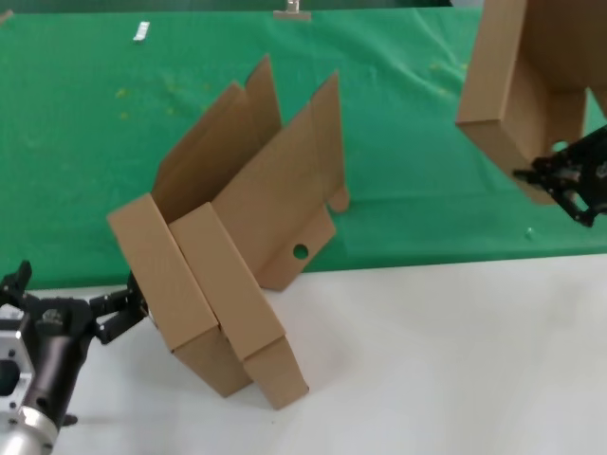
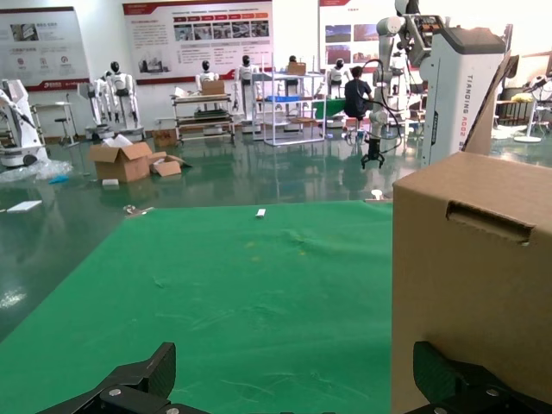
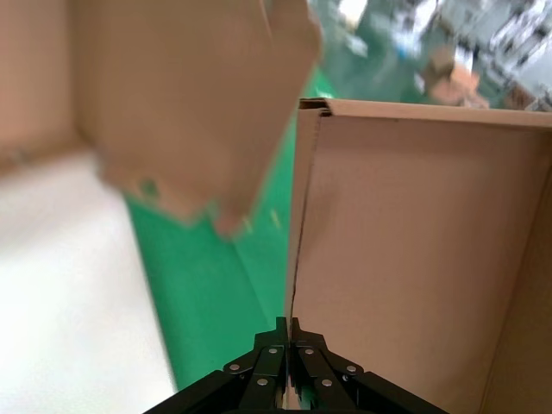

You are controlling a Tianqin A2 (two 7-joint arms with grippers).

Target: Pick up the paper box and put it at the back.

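Observation:
My right gripper should go on lowering the paper box (image 1: 505, 133), which is clear of the nested boxes, until the paper box's base lies flat on the green cloth (image 1: 479, 194). Then it should let go.
A brown paper box (image 1: 517, 85) hangs tilted in the air over the right side of the green cloth, the back (image 1: 85, 161). My right gripper (image 1: 548, 180) is shut on its thin side wall; in the right wrist view the fingers (image 3: 293, 332) pinch the edge of that wall (image 3: 414, 259). My left gripper (image 1: 81, 289) is open low at the front left, over the table edge. One of its fingertips (image 2: 431, 371) lies against the end of another box (image 2: 474, 276); the other fingertip (image 2: 159, 366) is over bare cloth.
Two more brown boxes (image 1: 218, 275) lean nested together across the line between the cloth and the white tabletop (image 1: 446, 360), lids up. A small white item (image 1: 141, 31) lies far back on the cloth. The cloth (image 2: 259, 285) stretches open beyond the left gripper.

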